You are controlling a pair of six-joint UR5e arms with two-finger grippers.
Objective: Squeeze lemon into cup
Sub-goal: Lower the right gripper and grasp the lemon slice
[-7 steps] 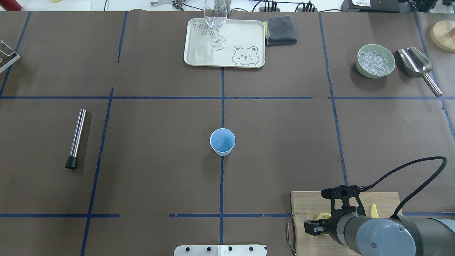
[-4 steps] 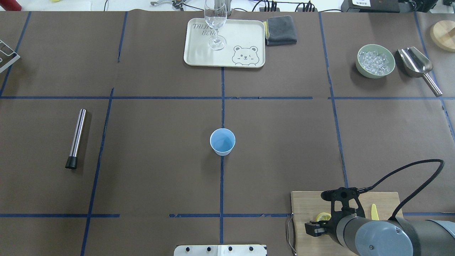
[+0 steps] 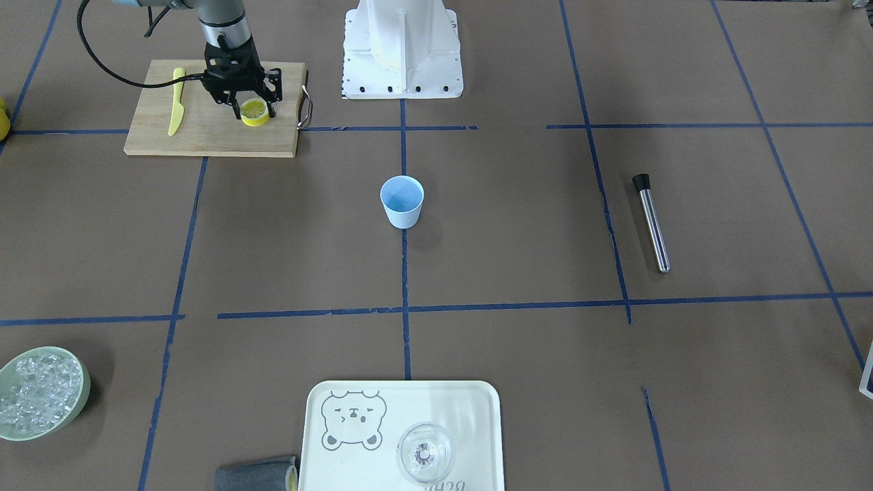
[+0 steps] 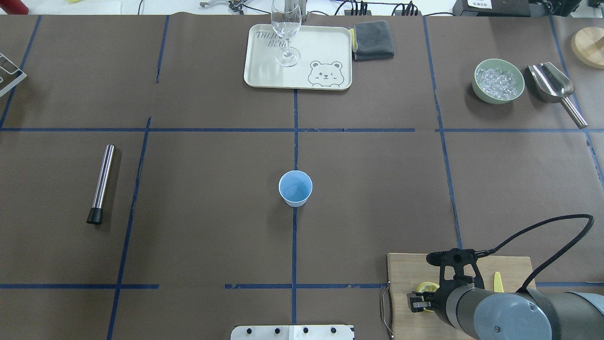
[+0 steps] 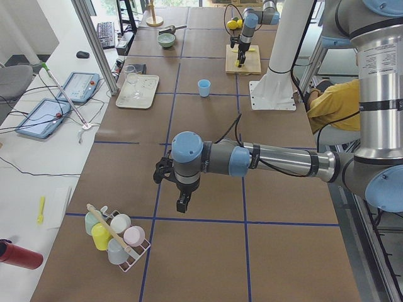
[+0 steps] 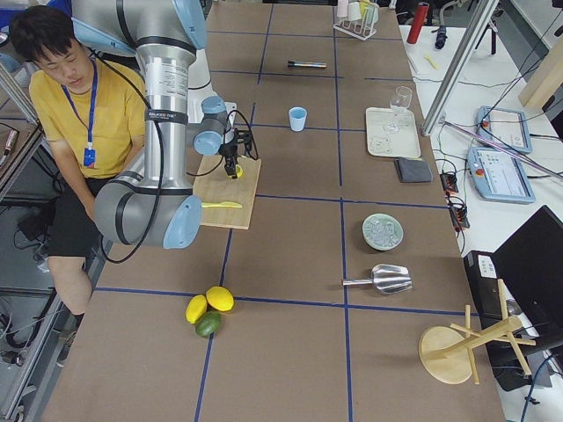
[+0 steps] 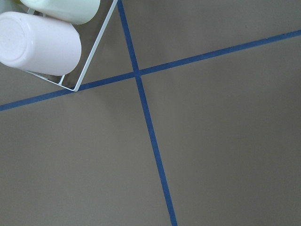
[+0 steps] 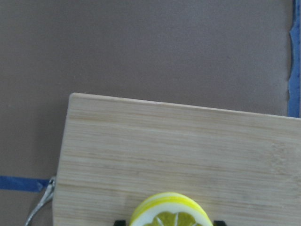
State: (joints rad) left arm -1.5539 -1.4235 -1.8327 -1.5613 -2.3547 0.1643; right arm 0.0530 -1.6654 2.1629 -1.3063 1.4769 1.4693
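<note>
The lemon [image 3: 255, 113] has a pale seam [image 8: 169, 198] splitting its yellow rim, so it will fall apart and leave slices behind when I pick it up.
The lemon [image 3: 254, 111] is a yellow slice piece lying on the wooden cutting board [image 3: 204, 140] at the robot's right. My right gripper [image 3: 253, 109] points down over it, closing, one finger on each side; the wrist view shows the lemon [image 8: 171, 213] between two black fingertips [image 8: 120, 221]. In the overhead view the lemon [image 4: 426, 286] peeks out beside the gripper [image 4: 417, 302]. The light-blue cup [image 4: 295, 188] stands upright and empty at the table's centre, well away from it [image 3: 402, 201]. My left gripper [image 5: 182, 204] hangs over bare table far to the left; I cannot tell its state.
A yellow knife [image 3: 176, 102] lies on the board. A tray [image 4: 264, 75] with a clear glass [image 4: 287, 33], a grey cloth [image 4: 373, 40], a bowl of ice [image 4: 499, 81], a metal scoop [image 4: 554, 87] and a steel muddler [image 4: 101, 183] lie around. A cup rack [image 7: 42, 42] sits near the left wrist.
The right wrist has moved down slightly over the board and a little more of the lemon shows. The lemon and the cup have not moved.
</note>
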